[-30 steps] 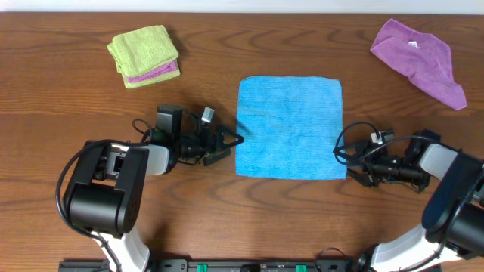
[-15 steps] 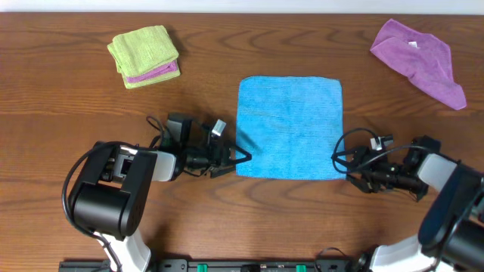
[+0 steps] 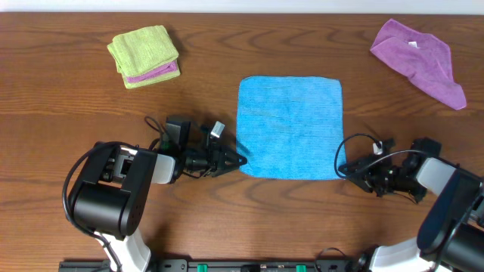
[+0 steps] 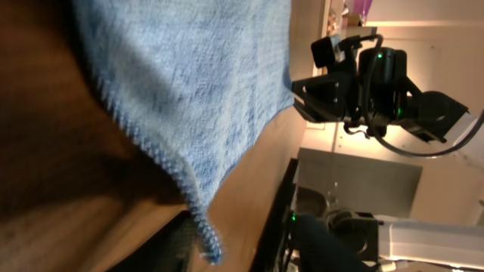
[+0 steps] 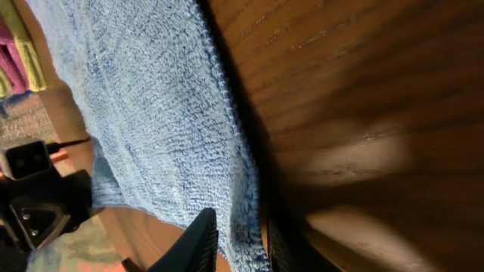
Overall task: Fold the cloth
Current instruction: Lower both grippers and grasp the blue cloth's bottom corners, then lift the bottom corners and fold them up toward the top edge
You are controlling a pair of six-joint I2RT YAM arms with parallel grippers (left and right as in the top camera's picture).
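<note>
One finger of my left gripper has the sky-blue cloth's corner (image 4: 211, 243) against it. I should open and pinch that corner (image 3: 243, 168) squarely with both fingers before I lift the cloth's edge.
The sky-blue cloth (image 3: 290, 127) lies flat and square in the middle of the wooden table. My left gripper (image 3: 240, 160) is closing on its near-left corner. In the left wrist view that corner (image 4: 198, 219) is raised off the wood and runs down beside a dark finger (image 4: 155, 249). My right gripper (image 3: 345, 168) sits at the near-right corner. In the right wrist view its two fingers (image 5: 200, 240) stand close together with the cloth's edge (image 5: 246, 227) between them, not yet pinched.
A lime-green folded cloth (image 3: 144, 54) with a purple layer lies at the back left. A crumpled purple cloth (image 3: 420, 59) lies at the back right. Black cables loop beside both wrists.
Both grippers slid in to the cloth's near corners and are closing from wide open onto them. The left corner now lifts slightly.
</note>
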